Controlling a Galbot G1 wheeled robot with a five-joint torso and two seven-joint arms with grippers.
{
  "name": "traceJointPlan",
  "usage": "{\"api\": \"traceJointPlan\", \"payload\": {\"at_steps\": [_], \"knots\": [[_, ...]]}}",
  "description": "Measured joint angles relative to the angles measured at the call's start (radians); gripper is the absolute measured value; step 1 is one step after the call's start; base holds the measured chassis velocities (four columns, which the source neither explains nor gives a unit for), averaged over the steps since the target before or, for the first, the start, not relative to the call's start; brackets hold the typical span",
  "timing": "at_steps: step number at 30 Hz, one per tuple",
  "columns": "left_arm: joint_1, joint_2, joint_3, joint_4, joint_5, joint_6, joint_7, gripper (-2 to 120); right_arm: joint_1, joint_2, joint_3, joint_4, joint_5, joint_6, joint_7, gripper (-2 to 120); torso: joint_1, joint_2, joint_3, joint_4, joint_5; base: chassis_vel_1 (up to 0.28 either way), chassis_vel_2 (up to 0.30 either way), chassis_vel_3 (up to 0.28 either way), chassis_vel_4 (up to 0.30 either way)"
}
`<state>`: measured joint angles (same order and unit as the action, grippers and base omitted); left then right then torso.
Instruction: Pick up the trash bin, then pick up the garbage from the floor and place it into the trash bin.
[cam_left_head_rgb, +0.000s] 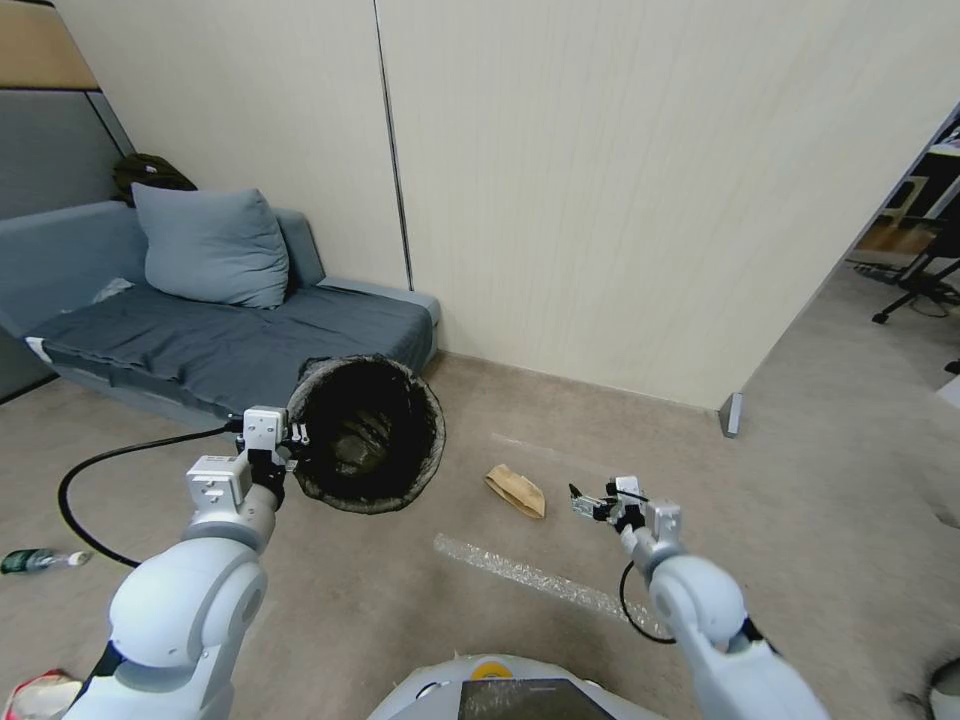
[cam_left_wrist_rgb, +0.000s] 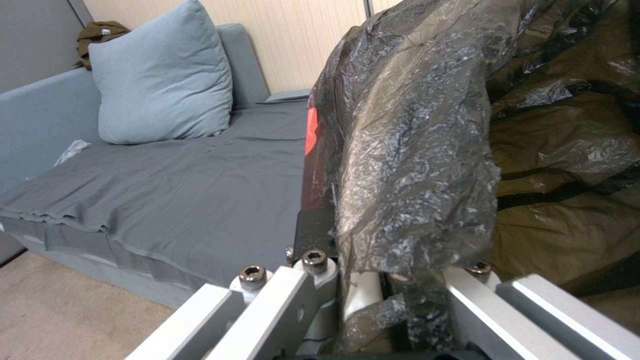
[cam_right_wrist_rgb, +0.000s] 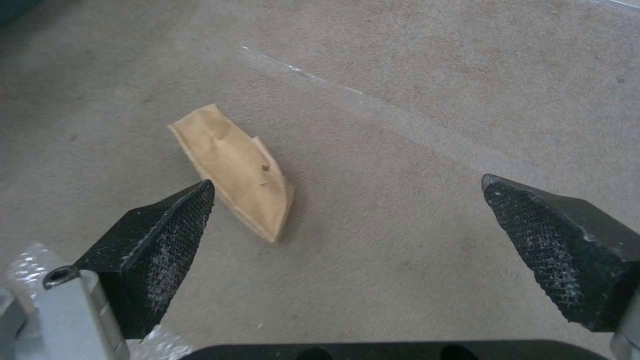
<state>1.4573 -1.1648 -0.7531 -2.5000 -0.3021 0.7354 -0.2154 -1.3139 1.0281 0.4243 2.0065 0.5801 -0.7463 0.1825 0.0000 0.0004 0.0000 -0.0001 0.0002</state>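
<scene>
The brown paper bag has its crisp edge standing up. It should pinch flat in my right gripper and otherwise stay stiffly spread when I lift it.
The trash bin (cam_left_head_rgb: 368, 436), round and lined with a crinkled black bag, hangs off the floor with its mouth tipped toward me. My left gripper (cam_left_head_rgb: 292, 440) is shut on its near-left rim; in the left wrist view the left gripper (cam_left_wrist_rgb: 393, 282) pinches the bag-covered trash bin (cam_left_wrist_rgb: 413, 150) edge. Garbage lies on the carpet: a brown paper bag (cam_left_head_rgb: 516, 490), a small green-labelled bottle (cam_left_head_rgb: 35, 560) and a red-and-white wrapper (cam_left_head_rgb: 35, 695). My right gripper (cam_left_head_rgb: 587, 502) hovers open just right of the paper bag, above the floor. From the right wrist, the brown paper bag (cam_right_wrist_rgb: 233, 172) lies ahead of the right gripper (cam_right_wrist_rgb: 348, 182), nearer one pad.
A grey sofa (cam_left_head_rgb: 230, 345) with a cushion (cam_left_head_rgb: 210, 245) stands behind the bin against the panelled wall (cam_left_head_rgb: 620, 200). A strip of clear bubble wrap (cam_left_head_rgb: 540, 580) lies before my base. A black cable (cam_left_head_rgb: 110, 460) loops at the left. Open carpet stretches to the right.
</scene>
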Motion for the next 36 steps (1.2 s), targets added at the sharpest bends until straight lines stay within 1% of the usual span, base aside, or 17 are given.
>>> {"api": "traceJointPlan", "payload": {"at_steps": [2,4,5,6,8,10,12,14,16,18,20,21,24,25,30,31,36], "knots": [[0.001,0.000,-0.002,0.000,0.002,0.000,0.000,1,0.012,-0.004,-0.009,-0.011,0.003,0.000,0.001,100,0.000,0.000,0.000,0.0000,0.0000,0.000,0.000,0.000,0.000],[0.005,-0.003,-0.005,0.000,0.007,0.000,0.002,1,0.096,-0.020,-0.073,-0.092,0.015,0.000,0.006,100,0.000,0.000,0.000,0.0000,0.0000,0.000,0.000,0.000,0.000],[0.005,-0.003,-0.005,0.000,0.007,0.000,0.002,1,0.096,-0.020,-0.073,-0.092,0.015,0.000,0.006,100,0.000,0.000,0.000,0.0000,0.0000,0.000,0.000,0.000,0.000],[0.006,-0.004,-0.006,0.000,0.010,0.000,0.003,1,0.133,-0.020,-0.106,-0.128,0.016,0.000,0.006,100,0.000,0.000,0.000,0.0000,-0.0001,0.000,0.000,0.000,0.000],[0.006,-0.005,-0.007,0.000,0.011,0.000,0.003,1,0.148,-0.019,-0.120,-0.144,0.016,0.001,0.007,100,0.000,0.000,0.000,0.0000,-0.0002,0.000,0.000,0.000,0.000],[0.007,-0.005,-0.009,0.000,0.014,0.000,0.003,1,0.215,-0.005,-0.186,-0.221,0.016,0.003,0.005,100,0.000,0.000,0.000,-0.0001,-0.0001,0.000,0.000,0.000,0.000],[0.007,-0.005,-0.010,0.000,0.015,0.000,0.003,1,0.230,-0.001,-0.199,-0.237,0.015,0.003,0.003,100,0.000,0.000,0.000,-0.0001,-0.0001,0.000,0.000,0.000,0.000],[0.006,-0.004,-0.013,0.000,0.016,0.000,0.005,1,0.294,0.020,-0.261,-0.302,0.004,0.004,-0.008,100,0.000,0.000,0.000,0.0000,-0.0001,0.000,0.000,0.000,0.000],[0.006,-0.004,-0.013,0.000,0.017,0.000,0.005,1,0.310,0.026,-0.277,-0.318,0.000,0.005,-0.010,100,0.000,0.000,0.000,-0.0001,-0.0002,0.000,0.000,0.000,0.000],[0.004,-0.004,-0.012,0.000,0.019,0.000,0.005,1,0.368,0.048,-0.337,-0.368,-0.005,0.006,-0.013,100,0.000,0.000,0.000,-0.0002,-0.0006,0.000,0.000,0.000,0.000],[0.004,-0.004,-0.012,0.000,0.020,0.000,0.006,1,0.382,0.054,-0.351,-0.380,-0.005,0.006,-0.013,100,0.000,0.000,0.000,0.0001,-0.0002,0.000,0.000,0.000,0.000],[0.002,-0.004,-0.013,0.000,0.021,0.000,0.007,1,0.425,0.075,-0.401,-0.425,-0.006,0.007,-0.013,100,0.000,0.000,0.000,0.0000,-0.0005,0.000,0.000,0.000,0.000],[0.002,-0.004,-0.013,0.000,0.021,0.000,0.007,1,0.427,0.076,-0.403,-0.427,-0.006,0.007,-0.013,100,0.000,0.000,0.000,0.0000,-0.0005,0.000,0.000,0.000,0.000],[-0.001,-0.004,-0.014,0.003,0.022,0.000,0.007,1,0.465,0.105,-0.447,-0.468,-0.007,0.008,-0.013,100,0.000,0.000,0.000,0.0001,-0.0002,0.000,0.000,0.000,0.000],[-0.004,-0.004,-0.016,0.008,0.022,0.000,0.009,1,0.515,0.147,-0.502,-0.526,-0.014,0.009,-0.013,100,0.000,0.000,0.000,0.0000,-0.0003,0.000,0.000,0.000,0.000],[-0.007,-0.006,-0.016,0.013,0.023,0.000,0.011,1,0.540,0.167,-0.525,-0.561,-0.018,0.009,-0.015,100,0.000,0.000,0.000,-0.0001,-0.0006,0.000,0.000,0.000,0.000],[-0.014,-0.005,-0.015,0.021,0.024,0.000,0.012,1,0.566,0.197,-0.544,-0.614,-0.018,0.010,-0.018,100,0.000,0.000,0.000,-0.0001,-0.0004,0.000,0.000,0.000,0.000]]}}
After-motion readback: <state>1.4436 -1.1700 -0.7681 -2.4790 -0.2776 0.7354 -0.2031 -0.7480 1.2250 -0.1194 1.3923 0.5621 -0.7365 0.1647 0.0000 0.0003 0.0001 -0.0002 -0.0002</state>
